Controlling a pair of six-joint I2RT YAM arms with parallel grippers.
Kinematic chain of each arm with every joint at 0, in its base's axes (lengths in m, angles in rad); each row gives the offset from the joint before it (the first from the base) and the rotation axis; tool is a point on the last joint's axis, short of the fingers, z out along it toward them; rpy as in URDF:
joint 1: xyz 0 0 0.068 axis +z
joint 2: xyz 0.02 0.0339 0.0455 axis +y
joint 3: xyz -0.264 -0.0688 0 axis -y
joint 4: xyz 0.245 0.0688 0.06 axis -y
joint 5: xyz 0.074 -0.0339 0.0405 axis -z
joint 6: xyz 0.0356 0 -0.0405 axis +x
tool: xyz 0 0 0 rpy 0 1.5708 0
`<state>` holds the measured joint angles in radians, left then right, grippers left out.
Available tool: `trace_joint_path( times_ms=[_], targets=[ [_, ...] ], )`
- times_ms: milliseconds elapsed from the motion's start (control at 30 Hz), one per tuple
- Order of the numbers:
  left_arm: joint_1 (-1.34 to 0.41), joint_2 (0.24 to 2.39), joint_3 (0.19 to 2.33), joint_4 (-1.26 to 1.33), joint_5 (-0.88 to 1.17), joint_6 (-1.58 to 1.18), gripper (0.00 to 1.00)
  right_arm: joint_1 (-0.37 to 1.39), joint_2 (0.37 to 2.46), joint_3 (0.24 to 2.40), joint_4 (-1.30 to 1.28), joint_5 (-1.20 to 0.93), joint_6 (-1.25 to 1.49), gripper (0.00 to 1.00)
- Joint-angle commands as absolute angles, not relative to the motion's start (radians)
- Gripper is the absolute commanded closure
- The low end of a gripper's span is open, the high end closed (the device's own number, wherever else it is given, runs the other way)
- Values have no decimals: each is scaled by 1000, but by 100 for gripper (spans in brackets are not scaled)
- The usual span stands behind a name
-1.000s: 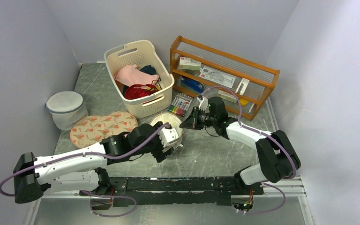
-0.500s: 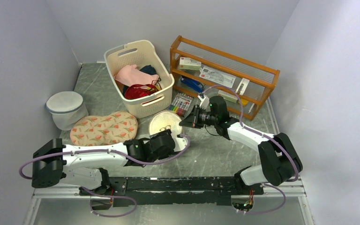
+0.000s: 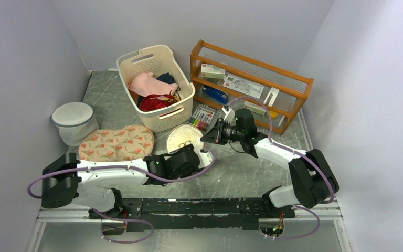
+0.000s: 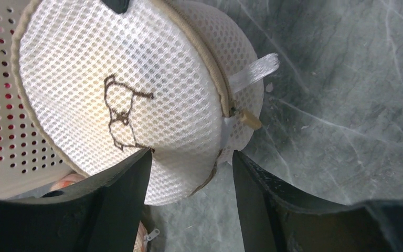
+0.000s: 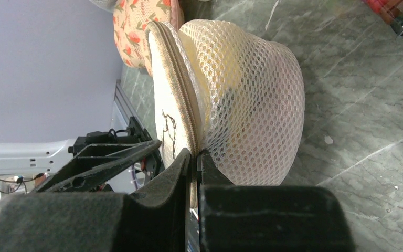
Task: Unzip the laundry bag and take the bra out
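Note:
My right gripper is pinching the zip seam [image 5: 190, 123] away from the zip pull. It should take the zip pull [image 4: 250, 119] instead while my left gripper steadies the bag.
The laundry bag [image 3: 184, 137], a cream mesh drum with a black bra outline [image 4: 119, 113] on its flat top, lies mid-table in front of the basket. My right gripper [image 3: 205, 138] is shut on the bag's zip seam at its right rim [image 5: 194, 155]. My left gripper [image 3: 201, 157] is open at the bag's near edge. Its fingers [image 4: 120, 205] straddle the bag's lower rim and are closing. The tan zip pull [image 4: 249, 119] sticks out at the bag's side, just above my left gripper's right-hand finger. Something yellow inside shows through the mesh.
A cream basket of clothes [image 3: 180, 111] stands behind the bag. A wooden rack [image 3: 249, 84] stands at the back right, with markers [image 3: 202, 116] in front of it. A floral pouch [image 3: 116, 143] and a white mesh bag with a grey-blue rim [image 3: 74, 122] lie to the left.
My left gripper has dropped from over the bag to its near edge, uncovering the flat top. My right gripper has stayed shut on the rim.

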<state>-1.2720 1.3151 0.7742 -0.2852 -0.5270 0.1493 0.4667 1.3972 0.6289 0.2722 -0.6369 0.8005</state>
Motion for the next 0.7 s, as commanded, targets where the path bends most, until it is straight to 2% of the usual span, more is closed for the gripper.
trace_joint_path(
  times_ms=[0,233,433,667],
  targets=[
    [-1247,1359,827,-255,-499,111,35,461,1360,627,307,-652,816,100],
    [-1190,1344,853,-270,-411,77,64,462,1357,630,295,-650,811,100],
    [-1123,1285,856,-266,-277,29,80,461,1345,656,227,-629,757,99],
    [-984,1229,855,-237,-62,-32,93,460,1285,772,-8,-477,596,72]
  ],
)
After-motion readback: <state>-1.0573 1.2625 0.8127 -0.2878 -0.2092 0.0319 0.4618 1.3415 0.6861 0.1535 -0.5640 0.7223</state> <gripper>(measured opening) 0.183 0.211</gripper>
